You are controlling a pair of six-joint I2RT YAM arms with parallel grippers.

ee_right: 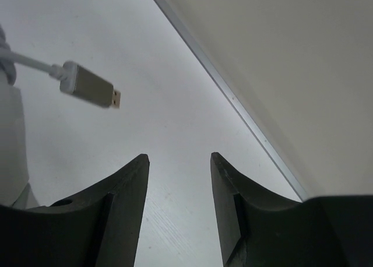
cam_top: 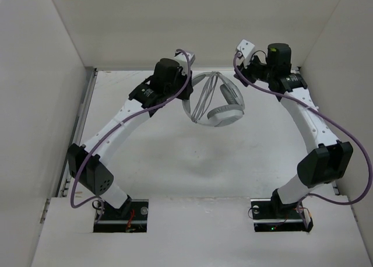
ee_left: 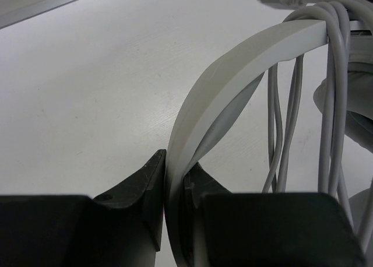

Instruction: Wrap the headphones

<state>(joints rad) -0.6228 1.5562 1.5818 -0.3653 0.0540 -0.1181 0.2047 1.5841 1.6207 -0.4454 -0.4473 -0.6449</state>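
Note:
I see the grey cable looped (cam_top: 206, 96) around the headband and the table (cam_top: 195, 97) clear below. My left gripper should continue to move the headphones down until they rest there, and then let go.
The white and light-grey headphones (cam_top: 218, 106) hang above the table's far middle. My left gripper (ee_left: 175, 162) is shut on their curved headband (ee_left: 233, 74) and holds them up. The thin grey cable (ee_left: 335, 92) is looped several times over the headband. Its plug (ee_right: 90, 86) sticks out free in the right wrist view, up and left of my right gripper (ee_right: 179, 157). That gripper is open and empty, near the back right corner (cam_top: 247, 66).
White walls enclose the table on the left, back and right. A metal strip (ee_right: 233, 104) runs along the foot of the back wall, close to my right gripper. Purple arm cables (cam_top: 326, 124) trail along both arms.

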